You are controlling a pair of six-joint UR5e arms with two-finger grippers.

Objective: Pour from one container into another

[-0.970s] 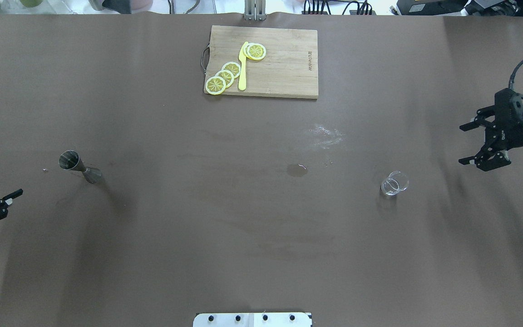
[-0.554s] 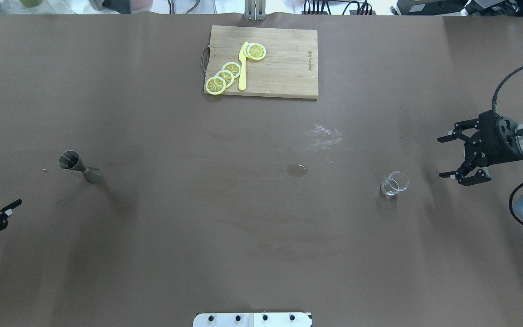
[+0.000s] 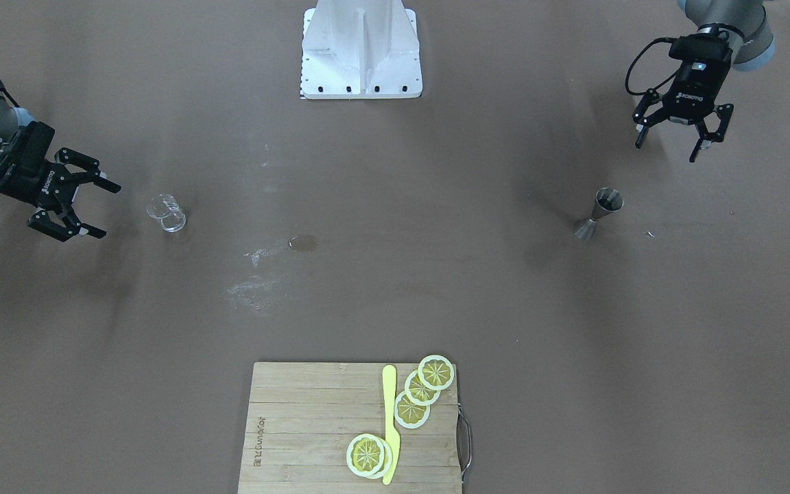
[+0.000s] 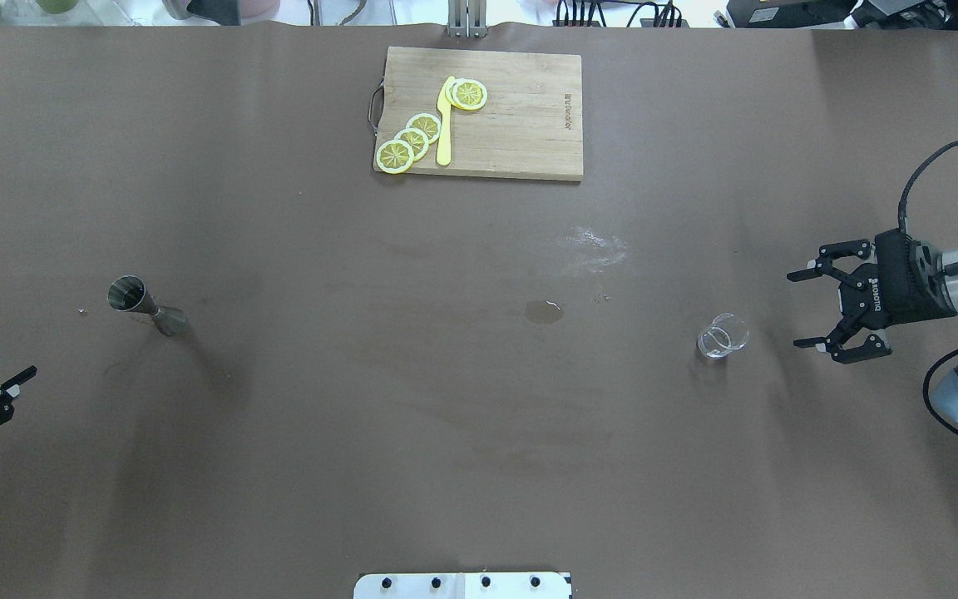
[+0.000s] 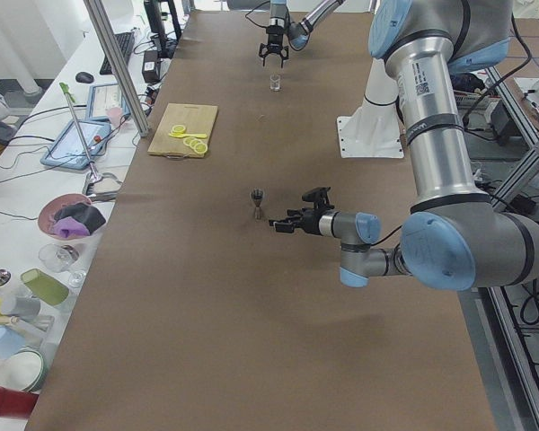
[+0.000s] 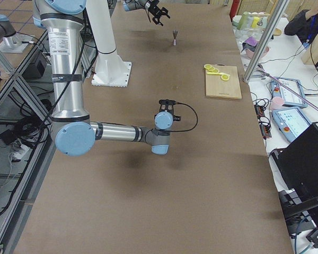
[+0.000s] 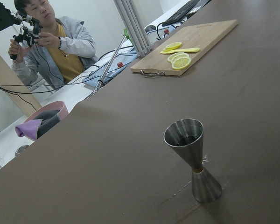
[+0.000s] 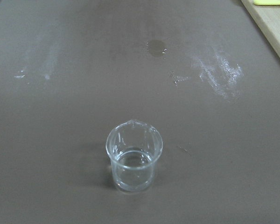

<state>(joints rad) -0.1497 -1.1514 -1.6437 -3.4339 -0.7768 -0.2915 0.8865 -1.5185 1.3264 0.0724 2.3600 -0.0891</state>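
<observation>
A small puddle is at the centre of the table, so I expect some liquid to spill past the steel jigger (image 3: 598, 213) when I pour from the beaker into the jigger.
A steel jigger (image 4: 146, 306) stands upright on the brown table's left side; the left wrist view shows the jigger (image 7: 191, 163) close up, its upper cup dark inside. My left gripper (image 3: 667, 151) hovers open and empty, apart from it, toward the robot's side. A small clear glass beaker (image 4: 723, 336) stands on the right side and holds some clear liquid, as seen in the right wrist view, where the beaker (image 8: 134, 158) sits dead ahead. My right gripper (image 4: 797, 309) is open, level with the beaker and a short gap to its right.
A wooden cutting board (image 4: 520, 116) with lemon slices (image 4: 411, 141) and a yellow knife (image 4: 445, 125) lies at the far middle. A small puddle (image 4: 544, 311) and a whitish smear (image 4: 595, 248) mark the table centre. The robot's base plate (image 4: 462, 585) is at the near edge.
My right gripper has swung in from the table's right edge toward the beaker, turning its open fingers at it. The left gripper drifted slightly toward the near edge.
</observation>
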